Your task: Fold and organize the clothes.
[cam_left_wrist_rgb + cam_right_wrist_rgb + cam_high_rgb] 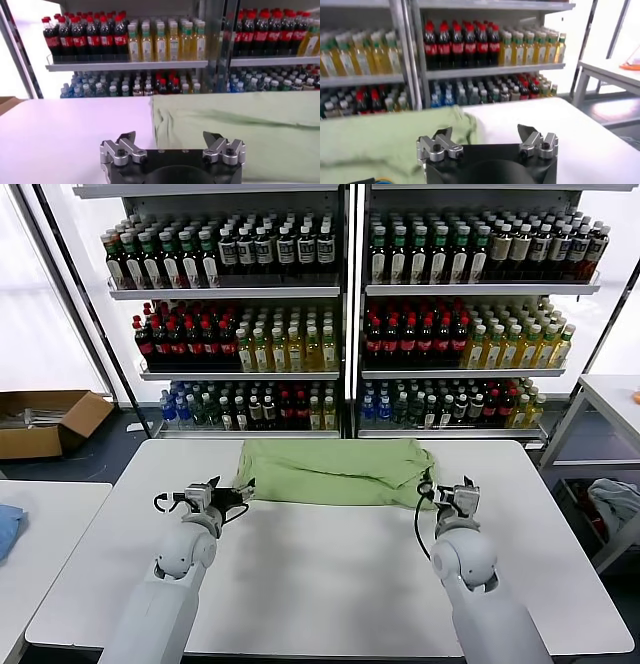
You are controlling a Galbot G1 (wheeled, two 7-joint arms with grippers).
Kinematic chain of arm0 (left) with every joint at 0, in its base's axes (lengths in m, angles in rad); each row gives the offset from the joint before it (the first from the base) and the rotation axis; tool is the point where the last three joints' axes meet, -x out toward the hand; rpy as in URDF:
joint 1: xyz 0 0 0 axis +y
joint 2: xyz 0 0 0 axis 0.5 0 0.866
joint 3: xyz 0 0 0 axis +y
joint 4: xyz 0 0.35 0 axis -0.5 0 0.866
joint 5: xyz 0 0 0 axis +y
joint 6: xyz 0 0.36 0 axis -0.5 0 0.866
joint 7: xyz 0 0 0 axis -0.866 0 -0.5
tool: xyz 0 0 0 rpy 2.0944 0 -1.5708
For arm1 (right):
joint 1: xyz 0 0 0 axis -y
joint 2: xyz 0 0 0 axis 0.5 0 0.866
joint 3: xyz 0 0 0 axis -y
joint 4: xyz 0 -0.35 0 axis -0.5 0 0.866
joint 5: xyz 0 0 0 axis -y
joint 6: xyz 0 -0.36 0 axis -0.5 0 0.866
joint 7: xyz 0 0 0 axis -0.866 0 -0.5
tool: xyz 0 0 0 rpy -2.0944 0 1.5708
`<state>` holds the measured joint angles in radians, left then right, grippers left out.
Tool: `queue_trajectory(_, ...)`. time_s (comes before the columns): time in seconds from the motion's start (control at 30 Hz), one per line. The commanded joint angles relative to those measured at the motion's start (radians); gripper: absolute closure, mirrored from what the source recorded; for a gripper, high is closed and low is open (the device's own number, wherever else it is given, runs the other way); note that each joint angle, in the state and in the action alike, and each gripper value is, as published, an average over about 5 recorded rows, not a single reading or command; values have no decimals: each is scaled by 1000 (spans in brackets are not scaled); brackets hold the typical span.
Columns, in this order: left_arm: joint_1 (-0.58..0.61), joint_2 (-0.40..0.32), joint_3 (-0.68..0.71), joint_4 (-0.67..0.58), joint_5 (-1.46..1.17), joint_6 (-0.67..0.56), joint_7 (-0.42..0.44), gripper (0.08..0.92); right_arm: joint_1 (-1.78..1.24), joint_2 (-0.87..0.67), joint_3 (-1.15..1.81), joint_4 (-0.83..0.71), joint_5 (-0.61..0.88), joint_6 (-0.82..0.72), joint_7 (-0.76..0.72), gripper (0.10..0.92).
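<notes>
The light green shirt is up against the table's far edge (330, 442). My right gripper should help my left gripper pull the near corners (411, 500) closer before folding.
A light green shirt (335, 471) lies folded into a wide band at the far middle of the white table (320, 574), plain face up. My left gripper (232, 495) is open and empty, just off the shirt's near left corner. My right gripper (450, 491) is open and empty, just off the shirt's near right corner. In the left wrist view the shirt (240, 125) lies ahead of the open left gripper (170, 137). In the right wrist view the shirt (385, 135) lies ahead and to one side of the open right gripper (485, 132).
Drink shelves (345, 314) stand behind the table. A cardboard box (45, 422) sits on the floor at the far left. A second table (40, 524) on the left holds a blue cloth (8, 529). A side table (605, 409) stands at the right with a cloth bundle (612, 502) below.
</notes>
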<state>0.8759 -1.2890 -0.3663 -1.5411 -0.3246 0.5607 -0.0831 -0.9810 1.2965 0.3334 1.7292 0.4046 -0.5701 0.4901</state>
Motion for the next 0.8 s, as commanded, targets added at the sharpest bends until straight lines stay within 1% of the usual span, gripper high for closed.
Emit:
queue_trajectory(0.03,19,4,1,-7,6,9,-1,177,-52,-8,0,-15,-22,-9,-4,203)
queue_trajectory(0.33,7,9,13,21,10,4,7,177,14,21,-9,-93,-19,-8,-21,203)
queue_trajectory(0.43,-1,9,19,38,14,2,13,179,26,35,-7,-121,-19,-7,-34,217)
queue_trajectory(0.53,-8,10,26,50,18,2,17,215,34,47,-5,-139,-21,-6,-42,278)
queue_trajectory(0.8,8,20,48,53,22,10,23,440,19,54,-5,-131,-21,-4,-55,510)
